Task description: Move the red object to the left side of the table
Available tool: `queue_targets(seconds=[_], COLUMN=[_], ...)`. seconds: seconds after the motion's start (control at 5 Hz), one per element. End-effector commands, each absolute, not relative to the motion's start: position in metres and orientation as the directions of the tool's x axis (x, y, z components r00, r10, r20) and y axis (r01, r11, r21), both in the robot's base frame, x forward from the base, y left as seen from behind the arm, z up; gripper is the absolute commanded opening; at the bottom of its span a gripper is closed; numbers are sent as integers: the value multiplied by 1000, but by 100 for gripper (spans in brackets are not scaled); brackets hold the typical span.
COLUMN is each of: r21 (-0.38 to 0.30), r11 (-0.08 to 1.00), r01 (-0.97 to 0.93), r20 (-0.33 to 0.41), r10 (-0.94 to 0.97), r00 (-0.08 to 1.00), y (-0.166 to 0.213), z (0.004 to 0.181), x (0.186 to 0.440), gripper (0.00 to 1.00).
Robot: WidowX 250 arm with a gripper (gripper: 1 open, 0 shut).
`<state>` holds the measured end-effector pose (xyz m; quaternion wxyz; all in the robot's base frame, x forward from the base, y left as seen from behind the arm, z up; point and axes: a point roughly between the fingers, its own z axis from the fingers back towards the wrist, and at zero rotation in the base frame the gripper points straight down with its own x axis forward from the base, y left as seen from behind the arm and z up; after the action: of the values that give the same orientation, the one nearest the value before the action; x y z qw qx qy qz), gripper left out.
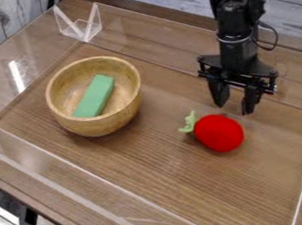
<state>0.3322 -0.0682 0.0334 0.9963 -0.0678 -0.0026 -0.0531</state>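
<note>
My gripper's fingers are hanging behind the red object (220,133), away from its body. Next, I go up, open wide and move over toward its green stem (188,123) before I grasp it.
The red object (219,133) is a small matte toy fruit with a light green leafy stem pointing left, lying on the brown wood-grain table (133,171) right of centre. My gripper (237,100) hangs just behind and slightly right of it, pointing down, with its black fingers (221,97) spread apart. The gripper is open, holds nothing and is not touching the fruit.
A round wooden bowl (96,95) with a green rectangular block (94,94) inside stands on the left half of the table. Low clear acrylic walls (78,24) border the tabletop, and the right edge lies close to the gripper.
</note>
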Motion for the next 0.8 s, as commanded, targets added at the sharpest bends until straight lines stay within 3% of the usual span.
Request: queue_targets(seconds=[0.0,0.2,0.4,0.6], r21=[-143,-147,-148,-146], r11=[975,960,944,931], r01=[172,239,295,335], r20=[67,69,70,69], r10=[-164,-231,-287,-328], r00=[984,970,955,942], y=[-67,-69,-71,-81], z=[50,52,55,60], x=[337,328,321,318], gripper=[0,0,100,100])
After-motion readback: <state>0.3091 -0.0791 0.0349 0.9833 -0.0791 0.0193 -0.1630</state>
